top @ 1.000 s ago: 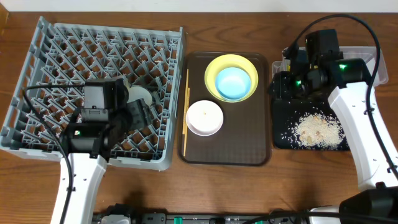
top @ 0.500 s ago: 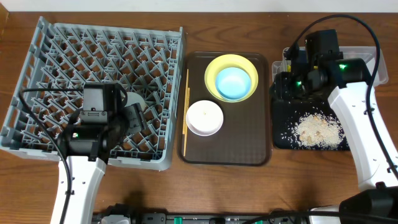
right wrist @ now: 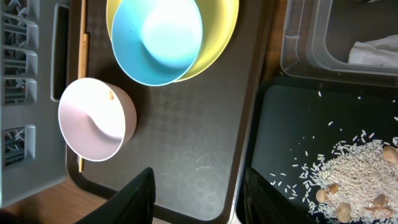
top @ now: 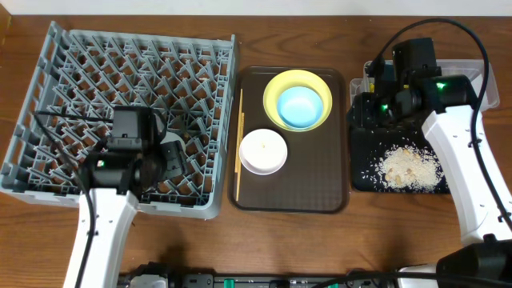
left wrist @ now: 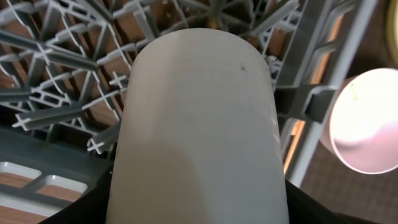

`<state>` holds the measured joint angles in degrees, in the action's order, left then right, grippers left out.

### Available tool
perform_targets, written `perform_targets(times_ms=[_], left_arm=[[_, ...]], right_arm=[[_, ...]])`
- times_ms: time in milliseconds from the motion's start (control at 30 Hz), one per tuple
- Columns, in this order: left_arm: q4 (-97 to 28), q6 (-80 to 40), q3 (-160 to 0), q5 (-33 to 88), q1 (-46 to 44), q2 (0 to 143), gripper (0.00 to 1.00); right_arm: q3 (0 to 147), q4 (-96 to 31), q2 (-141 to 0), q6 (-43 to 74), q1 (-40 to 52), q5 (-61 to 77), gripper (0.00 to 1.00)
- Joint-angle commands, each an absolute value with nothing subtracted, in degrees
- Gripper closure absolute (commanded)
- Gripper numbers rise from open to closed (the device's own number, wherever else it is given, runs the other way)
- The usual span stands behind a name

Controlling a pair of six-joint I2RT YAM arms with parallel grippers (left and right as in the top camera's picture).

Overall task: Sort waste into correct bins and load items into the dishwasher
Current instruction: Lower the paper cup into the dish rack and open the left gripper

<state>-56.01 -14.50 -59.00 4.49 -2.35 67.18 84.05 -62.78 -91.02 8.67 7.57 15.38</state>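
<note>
I should keep lowering the small white cup with my left gripper, as it hangs inside the grey dish rack's side over free pegs. I should go on until the pegs hold the cup up, then let go.
My left gripper is shut on the small white cup and holds it low over the front right part of the grey dish rack. The cup fills the left wrist view. My right gripper is open and empty, above the seam between the brown tray and the black tray. On the brown tray, the light-blue bowl sits in the yellow plate, beside the white bowl and chopsticks. Rice scraps lie in the black tray. A white napkin lies in the clear tub. The wrapper is out of view.
The dish rack's right wall stands between the cup and the brown tray. The right arm's white link crosses above the black tray's right side. Bare wooden table runs along the front.
My left gripper has turned and sunk lower into the rack with the cup, which the arm now hides in the overhead view. The right arm has not moved.
</note>
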Motion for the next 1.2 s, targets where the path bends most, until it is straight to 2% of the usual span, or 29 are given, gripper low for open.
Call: perform_targets(times_ms=[0,500,533,633,667,800,867,1167], left_arm=[[-56.29,-13.56,-60.66,3.86,-2.17,69.49,0.45],[-56.49,-13.54,-60.66,3.81,-2.15,79.11,0.44],[-56.49,-13.54,-60.66,3.79,-2.15,79.88,0.39],[-56.23,-13.54,-60.66,3.79,-2.15,81.97,0.37],[-56.05,-13.52,-60.66,3.79,-2.15,82.65,0.34],[-53.41,-13.04,-60.69,3.77,-2.15,84.23,0.17],[-52.18,-12.45,-61.30,3.68,-1.89,84.05,0.01],[-53.71,-12.51,-69.82,4.32,-1.08,80.64,0.02]], right_arm=[[84.33,-62.83,-91.02,8.03,7.90,15.00,0.56],[84.33,-62.92,-91.02,8.03,7.90,15.00,0.56],[84.33,-62.92,-91.02,8.03,7.90,15.00,0.56],[84.33,-62.92,-91.02,8.03,7.90,15.00,0.56],[84.33,-62.92,-91.02,8.03,7.90,15.00,0.56],[84.33,-63.22,-91.02,8.03,7.90,15.00,0.56],[84.33,-63.48,-91.02,8.03,7.90,15.00,0.56],[84.33,-63.90,-91.02,8.03,7.90,15.00,0.55]])
